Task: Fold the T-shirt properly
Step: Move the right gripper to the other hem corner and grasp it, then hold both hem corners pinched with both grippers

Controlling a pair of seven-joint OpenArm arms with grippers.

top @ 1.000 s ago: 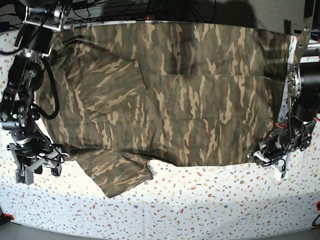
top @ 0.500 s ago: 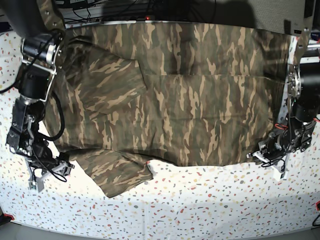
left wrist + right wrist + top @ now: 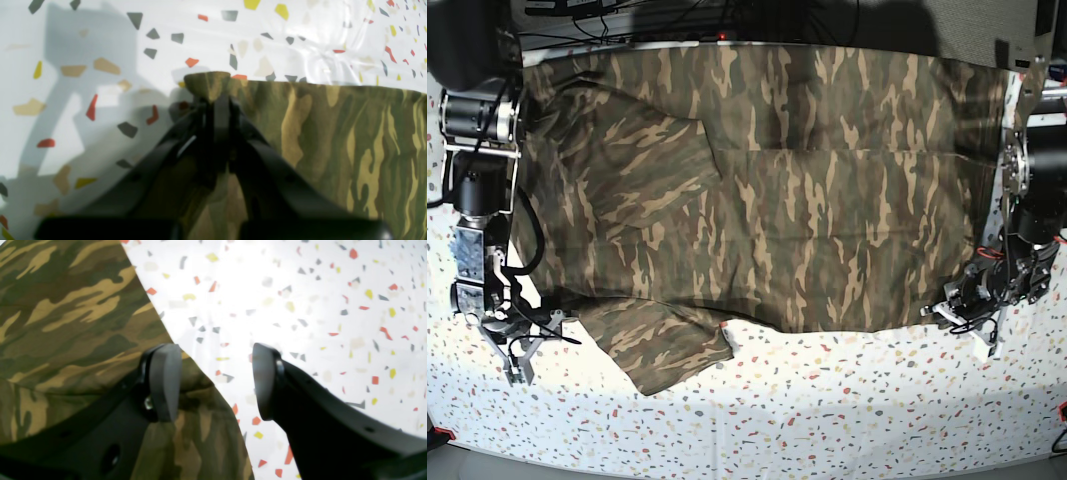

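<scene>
The T-shirt's edge (image 3: 195, 363) has one finger of my right gripper past it, so my right gripper should go farther in over the front corner (image 3: 579, 312) before it closes and lifts.
The camouflage T-shirt (image 3: 807, 190) lies spread across the table, with one sleeve (image 3: 662, 345) folded down at the front left. My left gripper (image 3: 940, 315) sits at the shirt's front right corner, shut on a small tuft of the T-shirt (image 3: 207, 81), with the left gripper (image 3: 215, 100) jaws pressed together. My right gripper (image 3: 530, 345) hovers low beside the front left sleeve. In the right wrist view the right gripper (image 3: 215, 380) is open, one finger (image 3: 163, 380) over the T-shirt (image 3: 66, 323) edge and the other over bare table.
The white speckled table cover (image 3: 847, 410) shows along the front and at both sides. Cables and dark equipment (image 3: 677, 15) line the back edge. A metal frame (image 3: 1017, 130) stands at the right by the left arm.
The right arm has swung, carrying its open gripper a little rightward toward the front left sleeve. The left gripper has stayed put on the corner.
</scene>
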